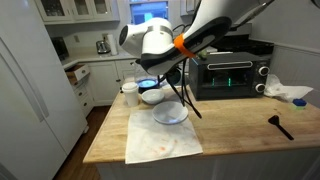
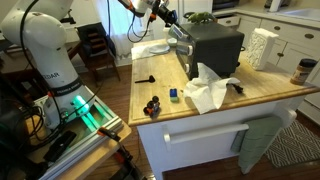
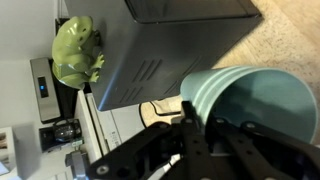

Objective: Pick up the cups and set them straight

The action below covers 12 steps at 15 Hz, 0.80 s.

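Next, my gripper turns the cup upright and moves it toward the white bowl before lowering it, because the cup in my gripper (image 3: 262, 100) tilts beside the toaster oven.
In the wrist view a pale teal-green cup (image 3: 255, 100) fills the right side, lying on its side relative to the camera with its open mouth showing. My gripper (image 3: 190, 128) is shut on the cup's rim, one finger inside and one outside. In an exterior view the gripper (image 2: 163, 17) is up above the far end of the counter, beside the black toaster oven (image 2: 215, 50). In the first exterior view the cup is partly hidden by the arm.
On the wooden counter (image 1: 230, 135) stand a toaster oven (image 1: 228, 70), a round thing that shines blue, a white bowl (image 1: 152, 97), a white plate (image 1: 170, 113) on a towel, and a black spatula (image 1: 280, 125). A green frog figure (image 3: 75, 50) sits on top of the oven.
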Each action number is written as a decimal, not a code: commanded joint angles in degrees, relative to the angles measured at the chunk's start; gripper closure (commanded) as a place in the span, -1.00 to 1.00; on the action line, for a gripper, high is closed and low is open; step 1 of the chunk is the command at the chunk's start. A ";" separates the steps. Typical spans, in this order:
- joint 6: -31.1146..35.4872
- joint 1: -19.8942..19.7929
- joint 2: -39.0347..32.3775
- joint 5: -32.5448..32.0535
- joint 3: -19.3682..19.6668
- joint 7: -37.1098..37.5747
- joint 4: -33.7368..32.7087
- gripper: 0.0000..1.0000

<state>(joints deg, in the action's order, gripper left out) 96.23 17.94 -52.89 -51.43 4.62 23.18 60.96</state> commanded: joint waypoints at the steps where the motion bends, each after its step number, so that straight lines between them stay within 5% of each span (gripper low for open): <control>1: -2.16 -3.28 6.60 6.40 -3.18 -9.48 3.80 0.95; 7: -6.57 -8.27 8.07 21.15 -4.94 -20.70 -1.01 0.95; 12: -12.36 -11.21 6.22 34.93 -4.74 -19.91 -6.83 0.95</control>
<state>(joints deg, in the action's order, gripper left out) 87.85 8.66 -45.52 -23.46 0.69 3.07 58.57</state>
